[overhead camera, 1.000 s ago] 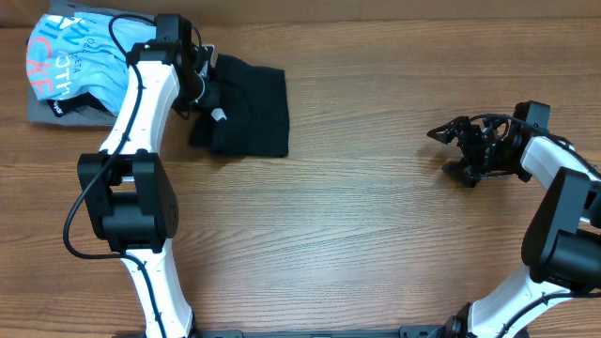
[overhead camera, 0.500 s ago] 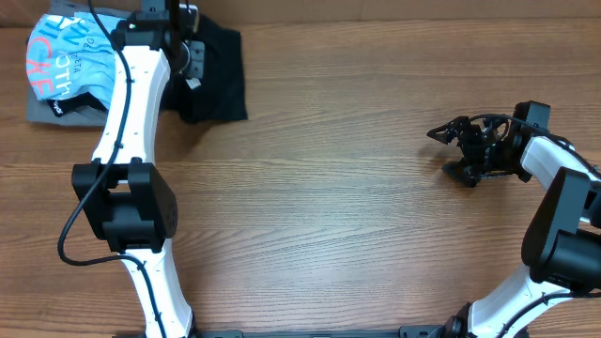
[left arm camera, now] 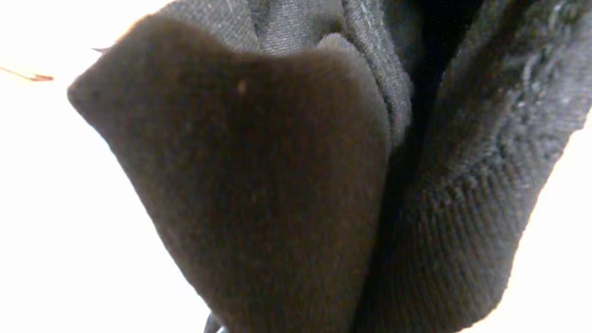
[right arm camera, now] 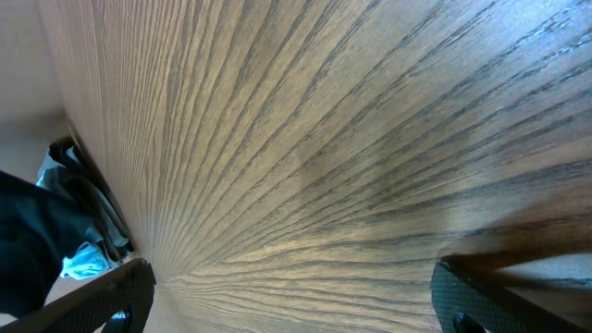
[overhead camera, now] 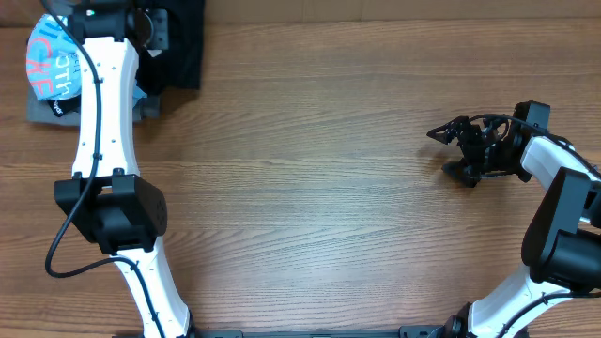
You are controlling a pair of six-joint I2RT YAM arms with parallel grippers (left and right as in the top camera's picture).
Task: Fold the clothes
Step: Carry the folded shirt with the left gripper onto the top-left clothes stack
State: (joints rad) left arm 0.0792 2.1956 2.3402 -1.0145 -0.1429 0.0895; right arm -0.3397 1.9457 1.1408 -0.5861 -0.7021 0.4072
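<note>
My left gripper has the black T-shirt (overhead camera: 180, 56) hanging close beside the uncovered light blue shirt, so I should keep going over the light blue shirt (overhead camera: 58, 64) and let go there.
The clothes, a black T-shirt (overhead camera: 181, 47), hang bunched at the table's back left corner, reaching past the top of the overhead view. My left gripper (overhead camera: 153, 30) is shut on them, right beside the light blue shirt. In the left wrist view the black fabric (left arm camera: 277, 176) fills nearly the whole picture and hides the jaws. My right gripper (overhead camera: 449, 153) stands open far to the right, just above the bare wood, with nothing between its fingers (right arm camera: 499, 296). In the right wrist view the black T-shirt (right arm camera: 28, 250) shows small at the far left.
A light blue shirt (overhead camera: 52, 66) with coral and white lettering lies on a grey folded garment (overhead camera: 56, 111) at the back left. The wooden table (overhead camera: 329, 188) spreads between the two arms.
My left arm has carried the black T-shirt left and toward the back of the table, up against the blue shirt pile. The right arm has not moved.
</note>
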